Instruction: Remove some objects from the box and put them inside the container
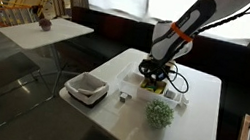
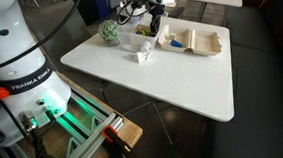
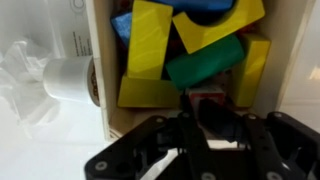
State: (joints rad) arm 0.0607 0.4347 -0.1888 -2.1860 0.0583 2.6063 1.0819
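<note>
My gripper's nearly shut fingers have the small red piece [image 3: 208, 97] at their ends, so next I need to open them wider and close them around the piece [image 3: 205, 102] before I lift it out.
A wooden box [image 3: 100, 100] holds several yellow [image 3: 148, 40], green [image 3: 205, 62] and blue blocks. In both exterior views it sits under my gripper near the table's middle [image 1: 153, 87] [image 2: 150, 32]. My gripper [image 3: 188, 98] hangs low over the box's near edge, and its dark fingers converge and are slightly open. A small red piece [image 3: 207, 98] shows right at the fingertips; I cannot tell whether it is held. The gripper also shows in both exterior views [image 1: 154, 77] [image 2: 153, 22]. The white divided tray [image 1: 85, 96] [image 2: 206, 51] holds the box.
A round leafy green plant stands on the white table. A white cup [image 3: 55, 78] [image 2: 139, 46] lies beside the box. A dark bench runs behind the table, and a second table stands further off.
</note>
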